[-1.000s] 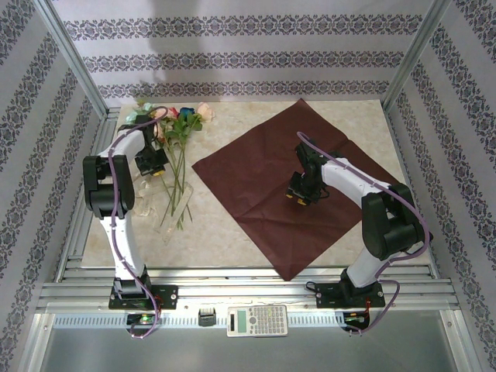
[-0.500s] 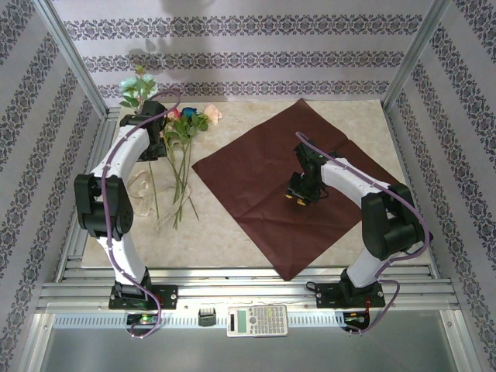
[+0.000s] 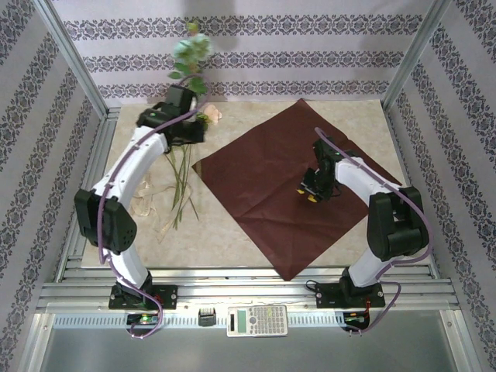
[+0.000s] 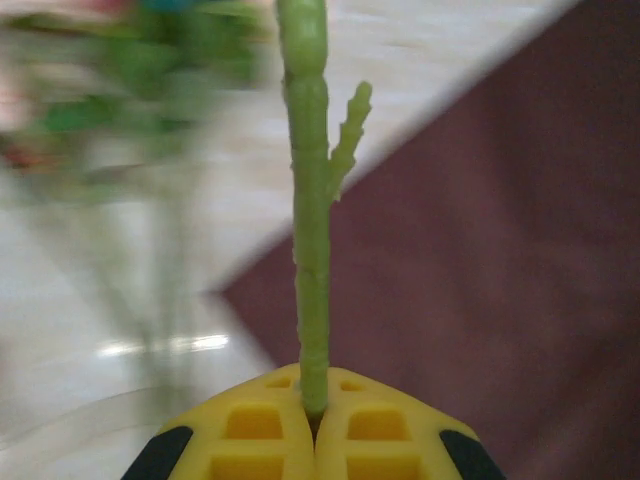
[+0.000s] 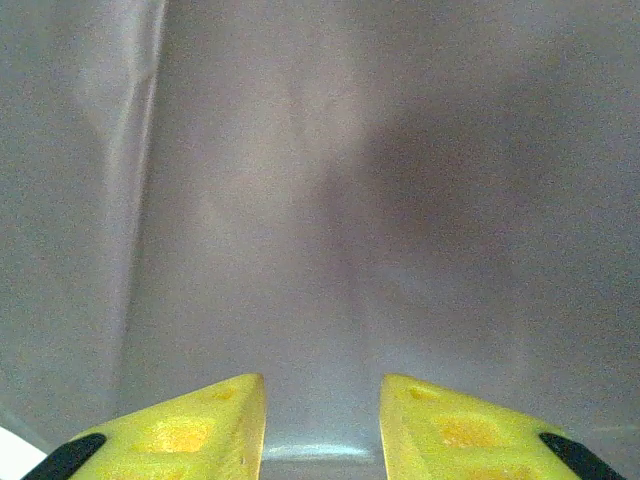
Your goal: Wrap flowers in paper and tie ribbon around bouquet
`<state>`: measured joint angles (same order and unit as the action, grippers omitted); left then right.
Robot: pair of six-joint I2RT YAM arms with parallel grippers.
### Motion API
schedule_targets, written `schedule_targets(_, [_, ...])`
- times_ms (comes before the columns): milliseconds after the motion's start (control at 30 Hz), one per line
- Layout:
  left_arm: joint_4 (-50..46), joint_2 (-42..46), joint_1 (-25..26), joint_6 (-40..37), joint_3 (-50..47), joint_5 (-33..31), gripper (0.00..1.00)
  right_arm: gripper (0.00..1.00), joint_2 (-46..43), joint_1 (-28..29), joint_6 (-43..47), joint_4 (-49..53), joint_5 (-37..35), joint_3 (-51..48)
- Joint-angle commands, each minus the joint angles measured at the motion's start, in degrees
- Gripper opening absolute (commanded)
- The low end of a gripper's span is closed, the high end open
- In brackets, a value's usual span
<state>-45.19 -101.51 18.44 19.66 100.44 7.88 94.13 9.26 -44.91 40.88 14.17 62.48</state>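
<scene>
The teal bloom point(image 3: 192, 51) points outward and is clear of the other flowers, so my left gripper should keep moving it across until it gets to the paper's far corner point(image 3: 300, 108), then let go.
My left gripper point(image 3: 192, 116) is shut on the green stem point(image 4: 312, 250) of one of the flowers, whose teal bloom point(image 3: 190, 50) rises high above the table's back left. The other flowers point(image 3: 182, 159) lie on the table below that arm, with a peach bloom point(image 3: 211, 115) near the paper's left corner. The paper point(image 3: 271, 178) lies flat as a maroon diamond in the middle. My right gripper point(image 3: 312, 192) hovers low over the paper point(image 5: 350, 200), open with nothing between its fingers. The cream ribbon point(image 3: 147, 203) lies loose at the left by the stems.
Patterned walls and aluminium posts point(image 3: 74, 58) close in the table on three sides. A calculator point(image 3: 257, 319) rests on the front rail between the arm bases. Bare marble-look tabletop point(image 3: 209, 236) shows in front of the paper's left side.
My left arm has lifted the teal flower off the table and swung it up and to the right, toward the paper. The right gripper has shifted slightly right over the paper.
</scene>
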Motion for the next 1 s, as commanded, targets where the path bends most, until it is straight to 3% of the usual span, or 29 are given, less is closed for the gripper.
schedule_targets(0, [20.7, -7.5, 7.5, 12.9, -0.9, 24.5, 0.0, 0.36, -1.5, -4.0, 1.2, 1.4, 2.1, -1.2])
schedule_targets(133, [33.5, -18.5, 12.0, 20.4, 4.6, 29.3, 0.0, 0.36, -1.9, -6.7, 1.6, 1.4, 3.8, -2.3])
schedule_targets(233, [37.7, -26.6, 14.4, 21.7, 12.1, 31.6, 0.0, 0.36, -2.9, -7.6, 2.0, 1.6, 3.9, -3.2])
schedule_targets(567, [29.1, -48.4, 15.1, 23.7, 37.9, 30.9, 0.01, 0.36, -4.4, -8.3, 2.5, 1.5, 4.7, -5.4])
schedule_targets(633, [24.7, -51.1, 15.1, 22.8, 42.5, 30.5, 0.34, 0.37, -4.5, -8.3, 2.8, 1.6, 4.6, -5.4])
schedule_targets(667, [21.8, -51.8, 15.1, 21.9, 44.6, 30.3, 0.58, 0.37, -4.4, -8.4, 3.0, 1.8, 4.2, -5.3])
schedule_targets(700, [19.5, -51.6, 15.1, 21.1, 45.5, 29.8, 0.67, 0.37, -4.3, -8.5, 3.2, 1.9, 3.9, -5.1])
schedule_targets(833, [15.0, -43.2, 15.0, 18.8, 36.9, 24.9, 0.69, 0.37, -3.1, -9.5, 4.2, 2.2, 2.5, -4.0])
schedule_targets(967, [27.4, -31.7, 13.0, 26.8, 13.7, 22.9, 0.58, 0.37, -0.3, -11.1, 5.4, 2.4, 1.2, -1.7])
